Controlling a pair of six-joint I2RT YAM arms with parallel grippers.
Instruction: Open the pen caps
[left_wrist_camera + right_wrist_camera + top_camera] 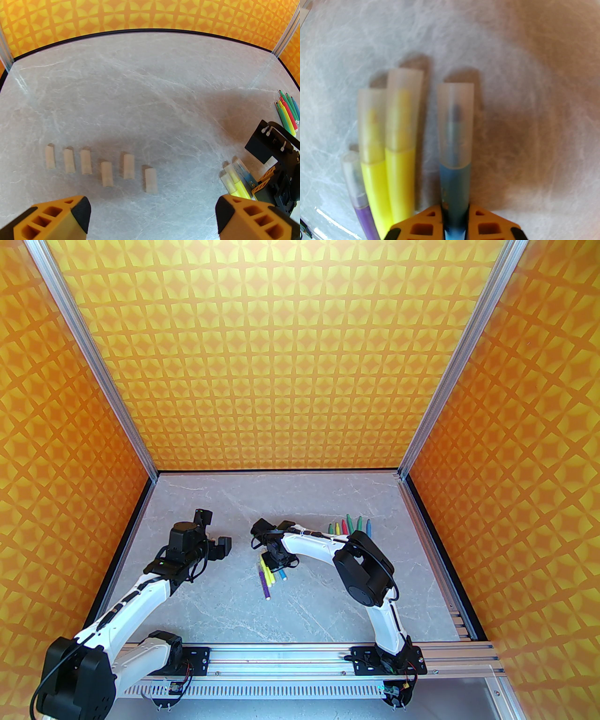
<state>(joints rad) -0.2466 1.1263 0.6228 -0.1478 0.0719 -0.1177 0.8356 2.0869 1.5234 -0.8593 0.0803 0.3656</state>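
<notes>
The blue pen's body is in my right gripper and its cap sticks out free, so my left gripper keeps moving toward that cap and closes there.
In the right wrist view my right gripper (454, 226) is shut on the barrel of a blue pen (454, 185) that wears its translucent cap (455, 124). Two capped yellow pens (400, 178) and a capped purple pen (364, 214) lie just left of it. From above, this gripper (276, 563) hangs over that cluster of pens (268, 576). My left gripper (153, 215) is open and empty above the table, its fingertips (79, 211) wide apart. Several loose pen caps (106, 174) lie in a row ahead of it.
Several uncapped pens (349, 525) with green, yellow and red barrels lie fanned out at the back right, also seen from the left wrist (288, 112). The grey marble table (290, 502) is walled by orange patterned panels. An aluminium rail (281, 655) runs along the near edge.
</notes>
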